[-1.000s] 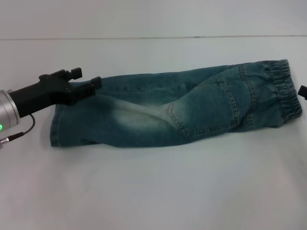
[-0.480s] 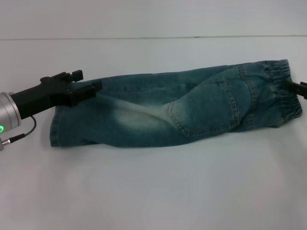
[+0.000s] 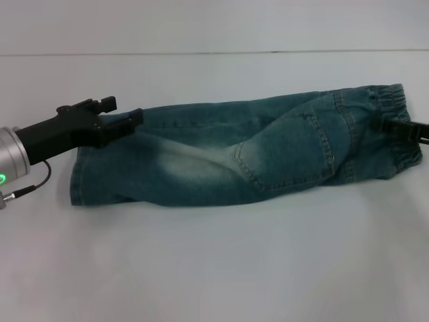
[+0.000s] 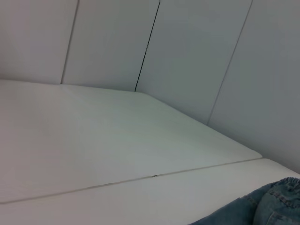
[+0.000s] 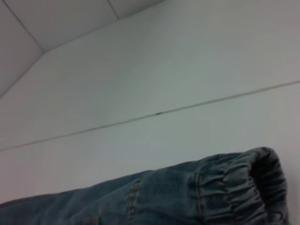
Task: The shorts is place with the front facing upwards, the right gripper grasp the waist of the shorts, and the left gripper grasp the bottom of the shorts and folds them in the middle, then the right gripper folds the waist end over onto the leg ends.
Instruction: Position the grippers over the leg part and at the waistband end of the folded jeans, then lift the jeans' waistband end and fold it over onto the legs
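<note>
My left gripper should hold the shorts' middle (image 3: pixel 218 157) while my right gripper folds them over, because my left gripper is over the leg ends (image 3: pixel 92 178) where the waist must land.
The blue denim shorts (image 3: pixel 255 154) lie folded lengthwise across the white table (image 3: pixel 214 261). The gathered waist (image 3: pixel 395 100) is at the right and the hemmed leg ends (image 3: pixel 84 178) at the left. My left gripper (image 3: pixel 124 113) is at the far corner of the leg ends, open, with its fingers well above the denim. My right gripper (image 3: pixel 389 127) reaches in from the right edge over the waistband. The right wrist view shows the ruffled waistband (image 5: pixel 234 187) close up. A corner of denim (image 4: pixel 267 206) shows in the left wrist view.
White table on all sides of the shorts, with a seam line (image 3: pixel 214 52) along the back. Pale wall panels (image 4: pixel 187 47) stand behind the table.
My right gripper has come in from the right edge and now lies over the waistband. The left gripper has stayed at the leg-end corner, dipping slightly and rising again.
</note>
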Robot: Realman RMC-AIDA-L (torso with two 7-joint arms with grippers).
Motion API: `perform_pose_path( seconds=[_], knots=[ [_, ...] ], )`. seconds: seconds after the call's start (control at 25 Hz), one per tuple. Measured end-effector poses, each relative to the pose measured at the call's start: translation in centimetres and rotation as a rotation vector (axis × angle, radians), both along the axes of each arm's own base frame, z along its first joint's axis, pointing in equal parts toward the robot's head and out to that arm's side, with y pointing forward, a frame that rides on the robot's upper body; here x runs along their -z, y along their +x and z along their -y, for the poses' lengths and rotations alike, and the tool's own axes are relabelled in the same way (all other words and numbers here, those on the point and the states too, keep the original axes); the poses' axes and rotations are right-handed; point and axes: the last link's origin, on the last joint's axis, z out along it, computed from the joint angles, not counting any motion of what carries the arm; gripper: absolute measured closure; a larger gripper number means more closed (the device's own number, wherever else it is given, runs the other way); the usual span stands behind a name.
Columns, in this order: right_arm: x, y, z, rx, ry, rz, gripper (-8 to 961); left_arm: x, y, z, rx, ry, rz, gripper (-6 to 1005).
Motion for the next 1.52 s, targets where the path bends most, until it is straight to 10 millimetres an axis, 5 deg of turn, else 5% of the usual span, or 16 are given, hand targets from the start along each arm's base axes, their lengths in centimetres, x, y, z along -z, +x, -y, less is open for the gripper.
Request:
perform_pose_path(
  seconds=[0.28, 0.36, 0.8, 0.92, 1.24, 1.52],
  knots=[
    [-0.7, -0.2, 0.3, -0.027, -0.044, -0.01, 102, 0.4, 0.5, -0.2, 0.022, -0.006, -0.003, 265],
    [-0.8, -0.3, 0.4, -0.035, -0.047, -0.012, 303, 0.6, 0.5, -0.1, 0.028, -0.007, -0.001, 265],
    [-1.2, -0.7, 0.9, -0.058, -0.061, -0.042, 757, 2.8, 1.5, -0.4, 0.079, 0.033, 0.037, 269],
    [-1.6, -0.8, 1.0, -0.056, -0.06, -0.055, 779, 4.1, 2.1, -0.3, 0.098, 0.093, 0.088, 278],
    [-2.2, -1.4, 1.3, -0.07, -0.077, -0.096, 839, 8.5, 3.8, 0.7, 0.144, 0.374, 0.055, 717],
    [-3.0, -2.4, 1.6, -0.103, -0.11, -0.129, 839, 10.6, 5.3, 1.2, 0.152, 0.531, -0.09, 934]
  ],
)
